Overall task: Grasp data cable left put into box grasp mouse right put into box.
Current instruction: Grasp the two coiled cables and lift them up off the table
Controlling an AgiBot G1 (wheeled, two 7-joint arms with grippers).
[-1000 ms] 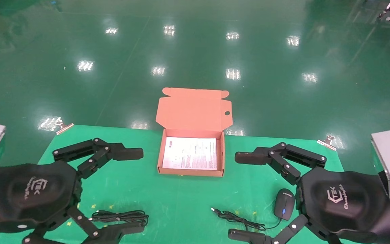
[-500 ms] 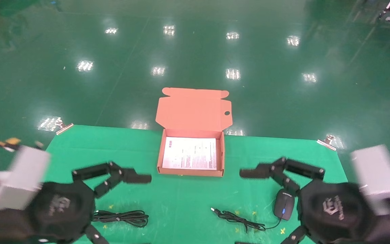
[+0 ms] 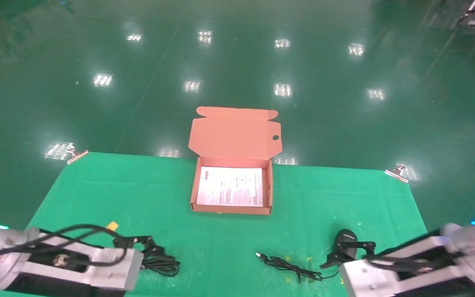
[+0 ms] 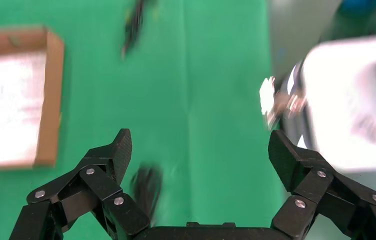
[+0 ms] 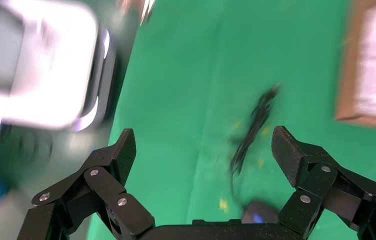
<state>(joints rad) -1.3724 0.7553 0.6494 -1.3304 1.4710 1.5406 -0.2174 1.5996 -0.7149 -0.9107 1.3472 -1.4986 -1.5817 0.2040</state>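
The data cable (image 4: 147, 189) still lies well below my open fingers and off to one side, so I need to bring my left gripper over it and down until both fingers straddle the looped bundle (image 3: 164, 266).
The open orange-brown box (image 3: 194, 194) stands mid-table, lid up, with its white sheet inside. The looped black data cable (image 3: 164, 262) lies at the front left, partly under my left arm (image 3: 76, 264). In the left wrist view my left gripper (image 4: 201, 147) is open above the cloth, with the cable (image 4: 146, 186) beside one finger. The black mouse (image 3: 344, 241) lies at the front right, partly behind my right arm (image 3: 406, 268). My right gripper (image 5: 204, 144) is open, with the mouse (image 5: 258, 216) low between its fingers and its cord (image 5: 253, 127) running on.
The mouse's cord with USB plug (image 3: 287, 266) trails left across the green cloth (image 3: 229, 239). Metal clips (image 3: 397, 172) hold the cloth's far corners. The box also shows in both wrist views (image 4: 51, 95) (image 5: 348, 75). Glossy green floor lies beyond the table.
Both arms have dropped toward the table's front edge and turned over. Their black grippers, spread flat beside the box before, now point down over the cable and the mouse.
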